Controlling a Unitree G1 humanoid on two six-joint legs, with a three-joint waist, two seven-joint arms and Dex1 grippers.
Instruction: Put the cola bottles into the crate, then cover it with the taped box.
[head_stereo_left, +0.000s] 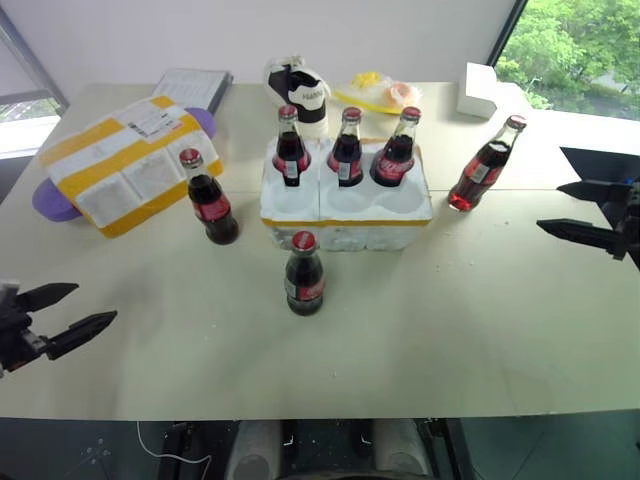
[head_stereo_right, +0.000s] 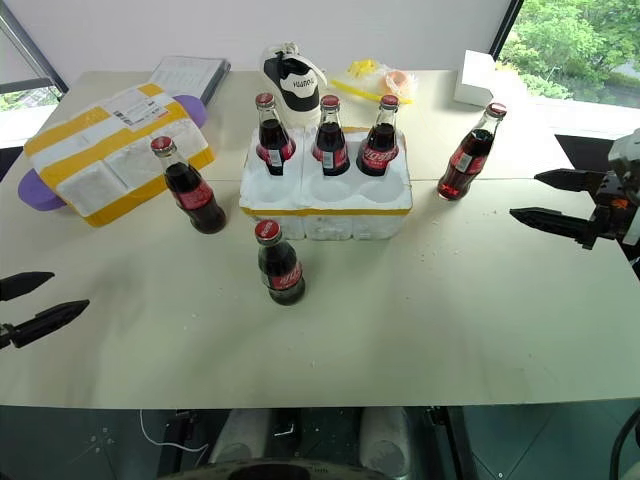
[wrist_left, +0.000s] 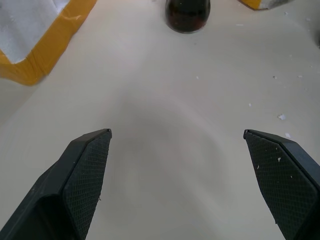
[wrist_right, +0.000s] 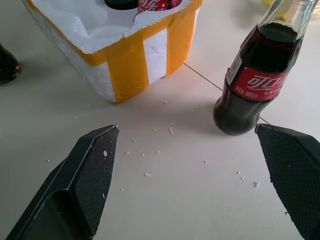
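Back-row bottles (head_stereo_left: 291, 158) sit down to their labels, so the cola bottle (head_stereo_left: 210, 200) will sink as deep and stand when I lower it into a front hole of the crate.
The white foam crate (head_stereo_left: 345, 212) with a yellow band stands mid-table. Three cola bottles (head_stereo_left: 347, 150) stand in its back row of wells; the front wells are empty. Three more bottles stand on the table: one left of the crate (head_stereo_left: 211, 200), one in front of it (head_stereo_left: 304, 275), one to its right (head_stereo_left: 487, 165). The taped box (head_stereo_left: 125, 165) lies at the back left. My left gripper (head_stereo_left: 95, 302) hovers open over the near-left table. My right gripper (wrist_right: 186, 127) is open at the right, pointing toward the right-hand bottle (wrist_right: 255, 80) and the crate's corner (wrist_right: 130, 57).
Behind the crate are a black-and-white boxing glove (head_stereo_left: 302, 90), a yellow packet (head_stereo_left: 375, 92), a small white box (head_stereo_left: 488, 90) and a grey pad (head_stereo_left: 190, 88). A purple object (head_stereo_left: 48, 202) lies under the taped box. Foam crumbs dot the table (wrist_right: 150, 150).
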